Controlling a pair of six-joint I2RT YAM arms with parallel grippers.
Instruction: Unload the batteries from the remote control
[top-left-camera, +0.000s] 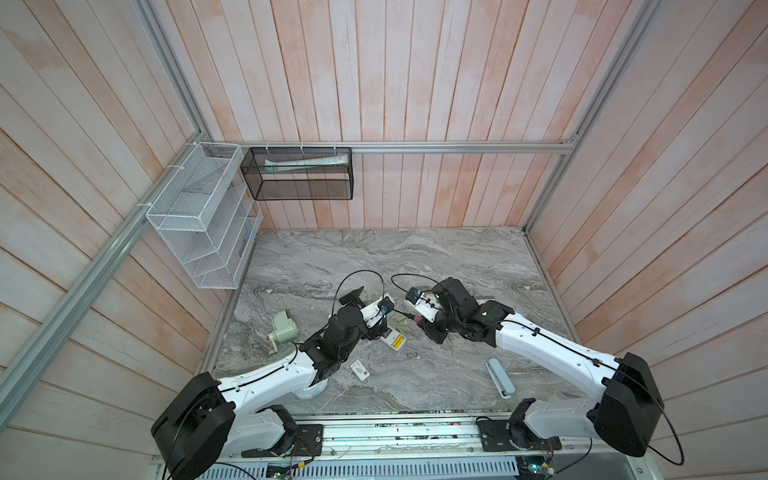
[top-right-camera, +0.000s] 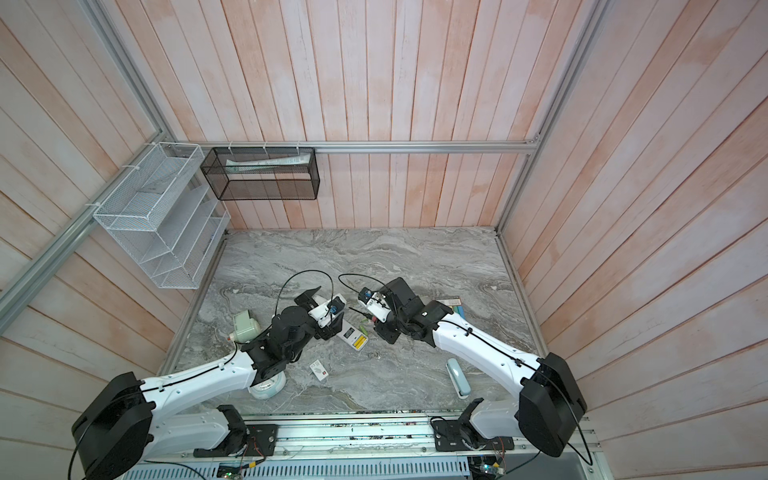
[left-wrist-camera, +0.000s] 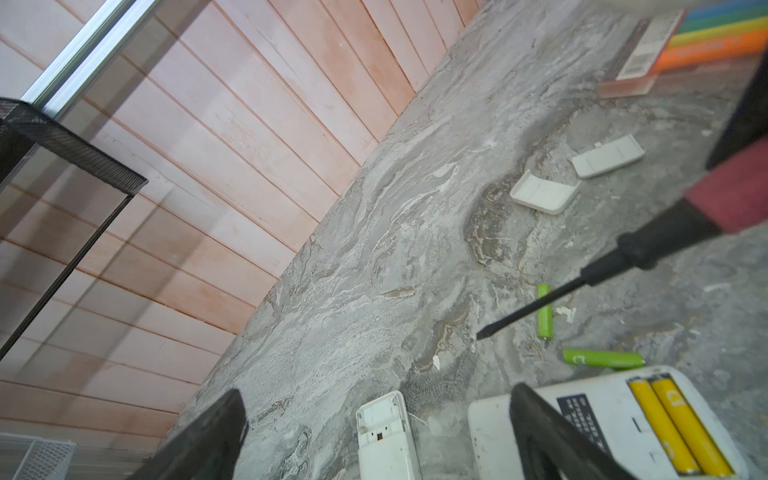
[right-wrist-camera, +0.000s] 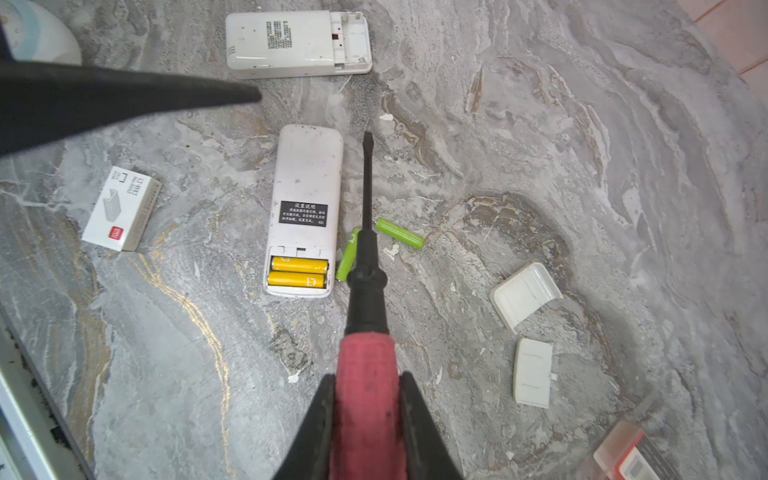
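Note:
The remote control with yellow batteries is lying unheld. Next, my left gripper clamps its closed end and keeps it steady before the screwdriver pries the batteries out.
A white remote control lies back-up with its compartment uncovered and two yellow batteries inside. Two green batteries lie loose on the table beside it. A second white remote lies nearby with an empty compartment. My right gripper is shut on the red handle of a screwdriver, whose shaft runs alongside the battery-filled remote. My left gripper is wide open and holds nothing; it hangs over the empty remote, with one finger over the other remote.
Two white battery covers lie on the marble past the green batteries. There are also a staple box, a grey-blue stapler, a green device, a round clock under the left arm, and a coloured box.

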